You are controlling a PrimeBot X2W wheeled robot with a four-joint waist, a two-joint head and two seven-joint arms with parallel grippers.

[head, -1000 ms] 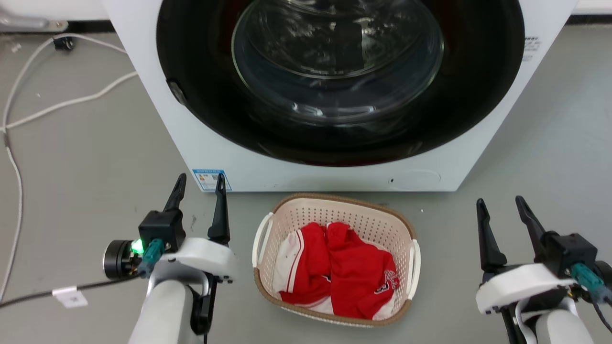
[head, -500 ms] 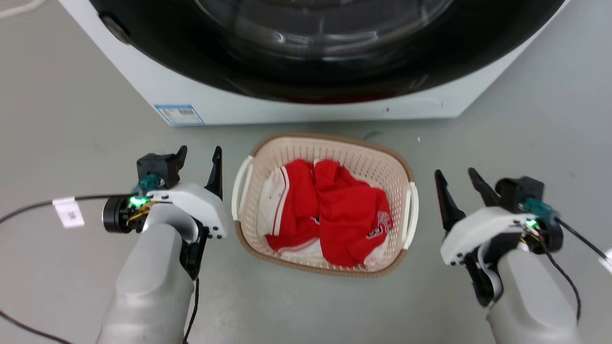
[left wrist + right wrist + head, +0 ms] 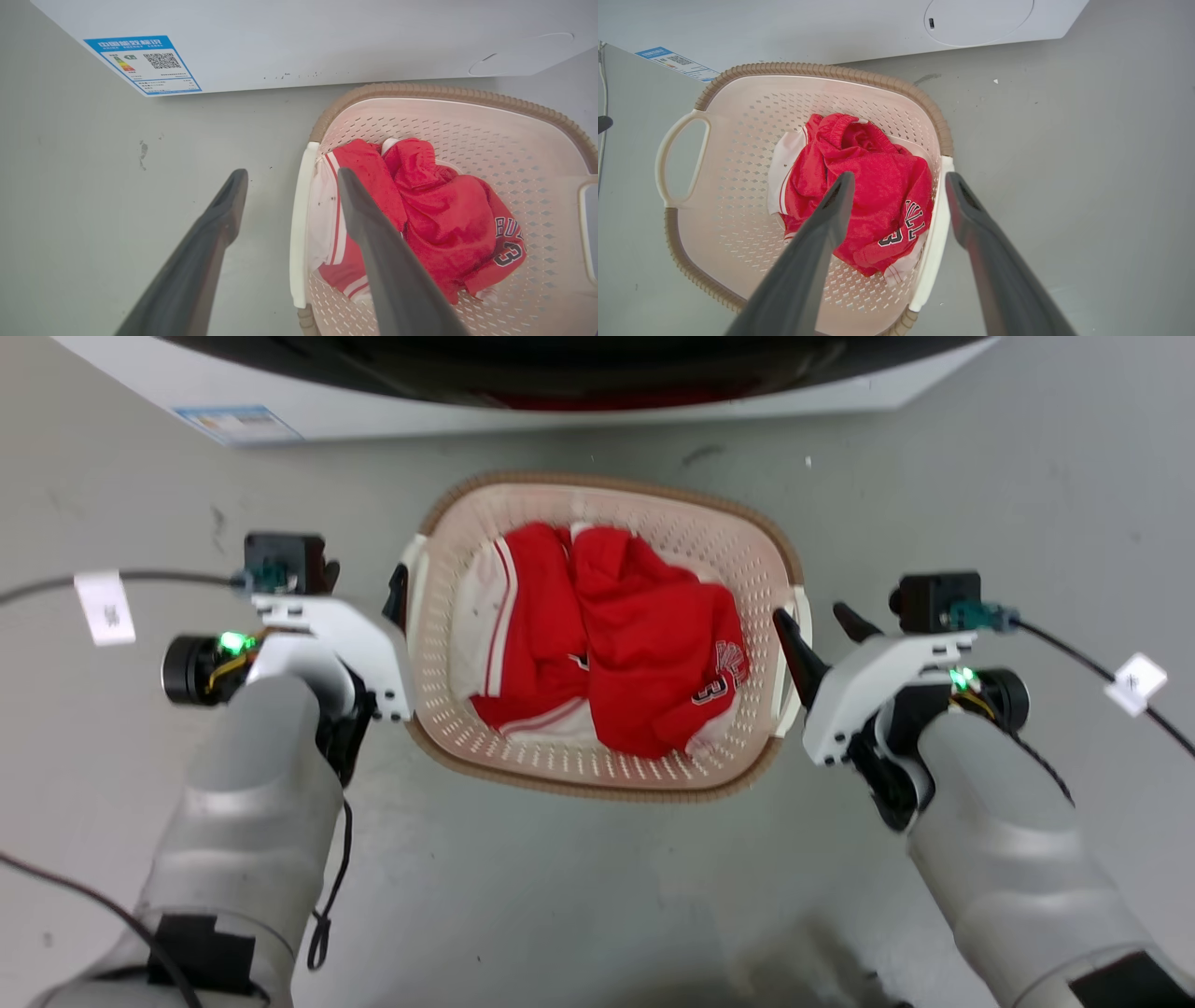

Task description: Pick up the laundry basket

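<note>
My gripper will bring the red and white clothes (image 3: 627, 644) along in place when it lifts the laundry basket, because the clothes lie low inside the brown rim (image 3: 605, 788).
The laundry basket (image 3: 607, 483) stands on the grey floor in front of the washing machine, cream with a brown rim, holding red and white clothes (image 3: 635, 644). My left gripper (image 3: 362, 586) is open at its left side. In the left wrist view the white left handle (image 3: 299, 224) lies between the left gripper's (image 3: 290, 175) fingers, one finger over the clothes (image 3: 444, 219), the other outside. My right gripper (image 3: 820, 625) is open at the right side. In the right wrist view the right gripper (image 3: 900, 177) straddles the right handle (image 3: 934, 233) of the basket (image 3: 822, 70).
The washing machine's white base (image 3: 140, 373) runs just behind the basket, with a blue label (image 3: 140, 63) at its left corner. Tagged cables trail from both wrists, the left one (image 3: 103, 607) and the right one (image 3: 1134, 681). Grey floor lies all around.
The head camera has tilted down, so the washing machine has slid up partly out of frame. Both grippers have moved in from beside the basket to straddle its side handles.
</note>
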